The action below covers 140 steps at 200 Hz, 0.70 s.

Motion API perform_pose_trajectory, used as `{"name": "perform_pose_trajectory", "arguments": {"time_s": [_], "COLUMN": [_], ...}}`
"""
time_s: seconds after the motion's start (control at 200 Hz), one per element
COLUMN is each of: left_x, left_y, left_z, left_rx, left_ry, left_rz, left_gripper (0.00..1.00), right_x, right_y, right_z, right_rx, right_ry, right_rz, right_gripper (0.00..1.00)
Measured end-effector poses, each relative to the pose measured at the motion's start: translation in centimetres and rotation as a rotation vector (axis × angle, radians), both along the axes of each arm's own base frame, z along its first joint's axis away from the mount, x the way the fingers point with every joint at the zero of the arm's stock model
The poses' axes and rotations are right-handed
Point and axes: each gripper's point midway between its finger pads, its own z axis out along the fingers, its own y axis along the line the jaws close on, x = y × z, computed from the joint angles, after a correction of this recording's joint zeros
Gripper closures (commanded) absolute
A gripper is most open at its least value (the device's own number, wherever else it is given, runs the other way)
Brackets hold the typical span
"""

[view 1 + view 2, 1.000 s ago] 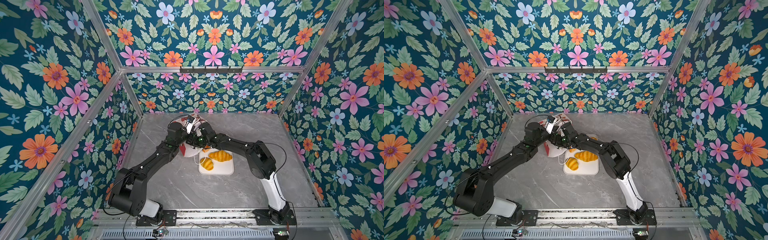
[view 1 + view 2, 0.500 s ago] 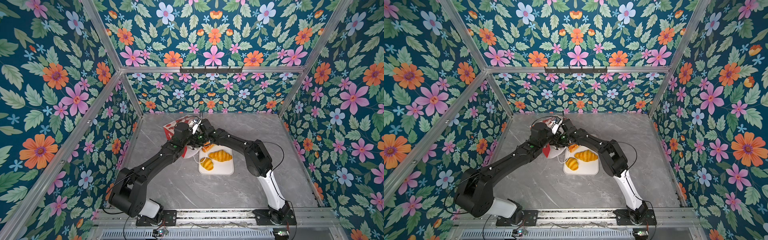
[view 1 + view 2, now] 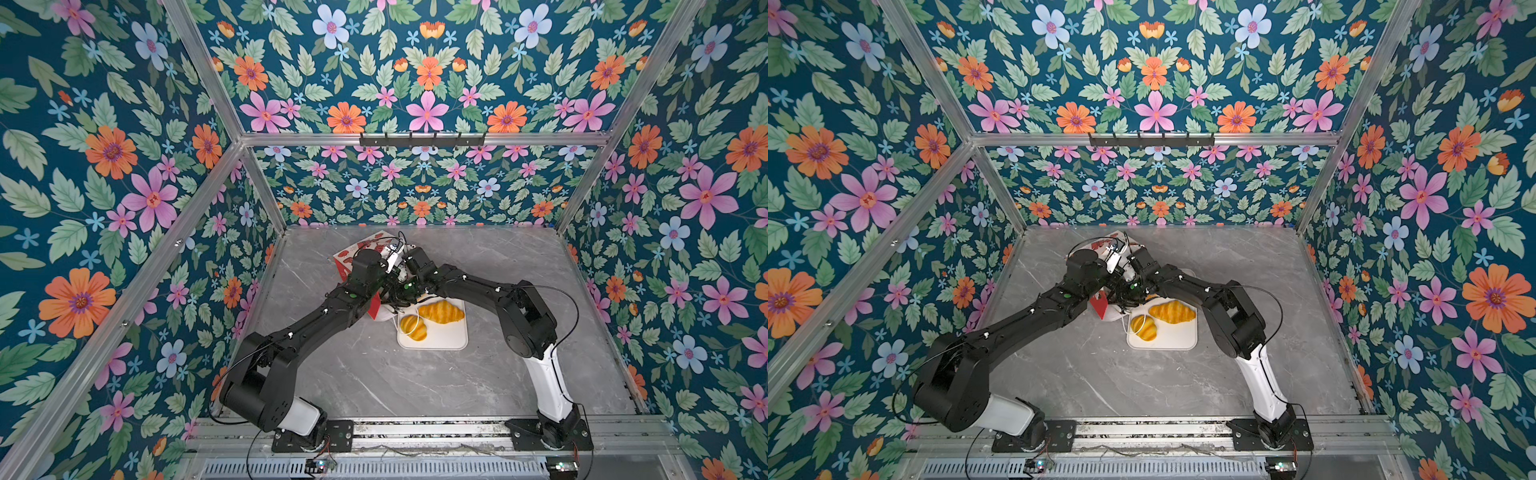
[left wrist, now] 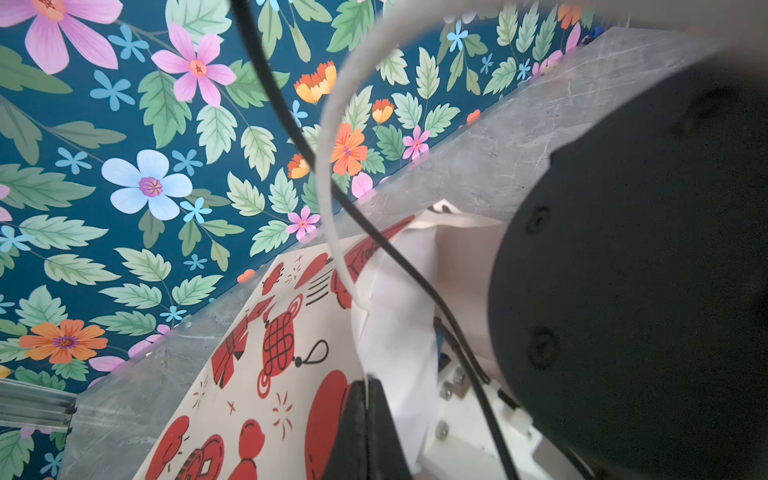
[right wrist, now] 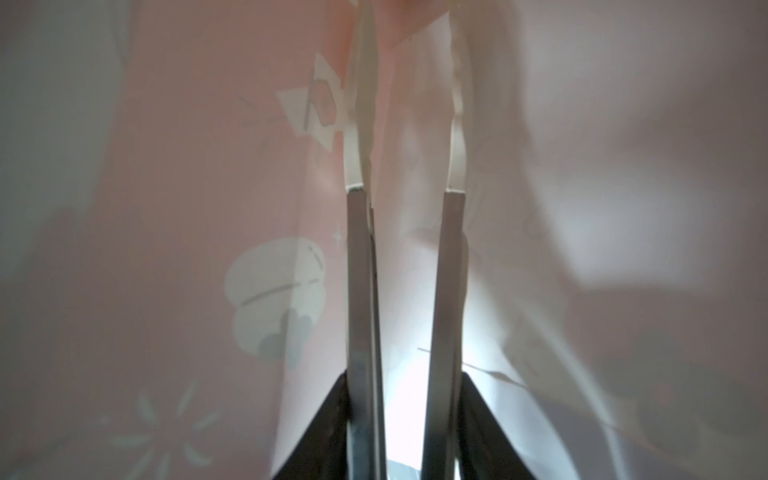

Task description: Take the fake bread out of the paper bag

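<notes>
My right gripper should move back toward the bag's opening (image 3: 386, 312), because only pinkish lining (image 5: 409, 136) shows around its open fingers inside the paper bag.
The paper bag (image 3: 352, 261) (image 3: 1099, 304), white with red printed motifs, lies tipped at the back of the table, its mouth toward the white tray. My left gripper (image 4: 368, 386) is shut on the bag's rim (image 4: 365, 328). My right gripper (image 5: 409, 41) is deep inside the bag, open by a narrow gap, and I see only the pinkish lining (image 5: 208, 166) between its fingers. Two pieces of fake bread lie on the tray in both top views: a croissant (image 3: 441, 311) (image 3: 1172, 311) and a ridged bun (image 3: 413, 327) (image 3: 1144, 327). Any bread in the bag is hidden.
The white tray (image 3: 451, 340) (image 3: 1181, 341) sits just right of the bag. A white cord handle (image 3: 409, 322) drapes over the bun. Both forearms cross close together over the bag. Flowered walls close in the grey marble table (image 3: 374, 374) on three sides.
The bag has shifted, so more of its red printed side now shows at the back. The left wrist has turned a little. The right gripper stays in the bag.
</notes>
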Motion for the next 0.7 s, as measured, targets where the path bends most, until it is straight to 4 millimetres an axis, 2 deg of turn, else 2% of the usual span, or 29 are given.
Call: {"name": "perform_pose_trajectory", "arguments": {"time_s": [0.155,0.295,0.49,0.7], "left_x": [-0.5,-1.0,-1.1,-0.6], "left_y": [-0.7,-1.2,-0.7,-0.4], "left_z": [1.6,2.1,1.7,0.8], "left_rx": [0.002,0.03,0.07,0.1], "left_ry": [-0.023,-0.031,-0.037,-0.035], "left_rz": [-0.02,-0.038,-0.005,0.028], "left_gripper": [1.0,1.0,1.0,1.0], "right_x": [0.3,1.6,3.5,3.2], "right_y": [0.8,1.6,1.9,1.4], "right_z": [0.6,1.7,2.5,2.8], "right_rx": [0.02,0.055,0.098,0.12], "right_ry": [-0.014,-0.031,-0.008,0.04], "right_rz": [0.03,0.05,0.068,0.095], "right_gripper": [0.61,0.61,0.61,0.61]}}
